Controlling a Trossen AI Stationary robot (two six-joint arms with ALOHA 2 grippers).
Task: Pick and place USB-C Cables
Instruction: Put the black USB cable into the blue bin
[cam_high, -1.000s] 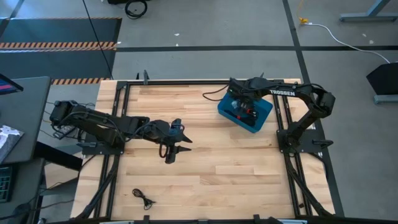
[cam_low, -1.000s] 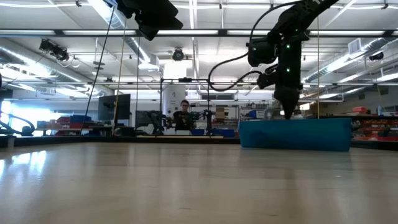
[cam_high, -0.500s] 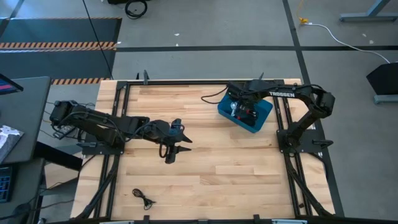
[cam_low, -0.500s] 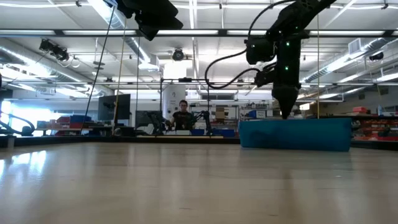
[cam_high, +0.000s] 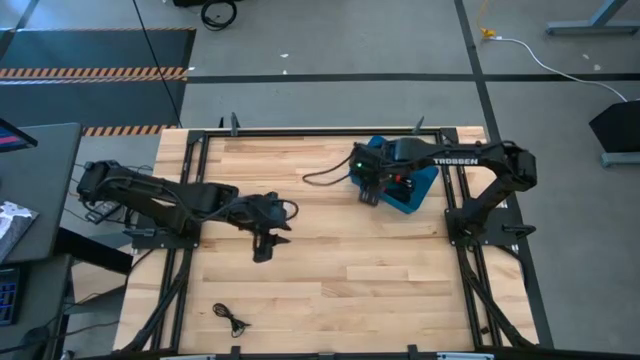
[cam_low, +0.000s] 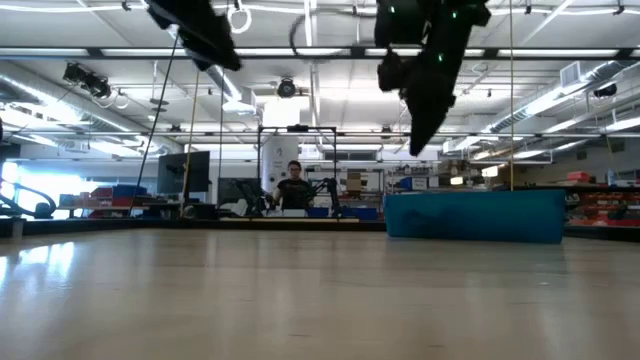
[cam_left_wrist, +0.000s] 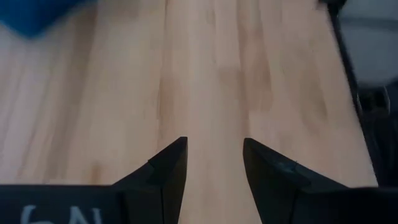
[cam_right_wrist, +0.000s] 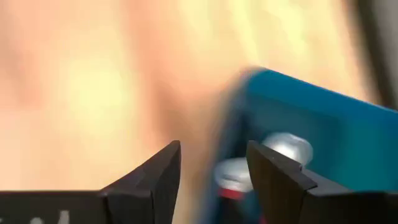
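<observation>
The loops of the black USB-C cable are drawn together at a narrow waist, so the cable will stay in a bundle when the robot lifts it.
A thin black USB-C cable lies loose on the wooden table near its front left. The blue bin stands at the far right and shows in the low view. In the right wrist view, smooth, rounded white/silver objects and a bit of red lie inside the bin. My right gripper is open and empty, raised above the bin's left edge. My left gripper is open and empty above bare wood at mid-table.
Black frame rails run along the table's left, right and far sides. A loose arm wire loops over the table left of the bin. Bare wood lies between the arms and toward the near edge.
My right gripper has risen out of the blue bin and gone toward the table's left, and is now over the bin's left edge. My left gripper has shifted a little toward the table's left edge.
</observation>
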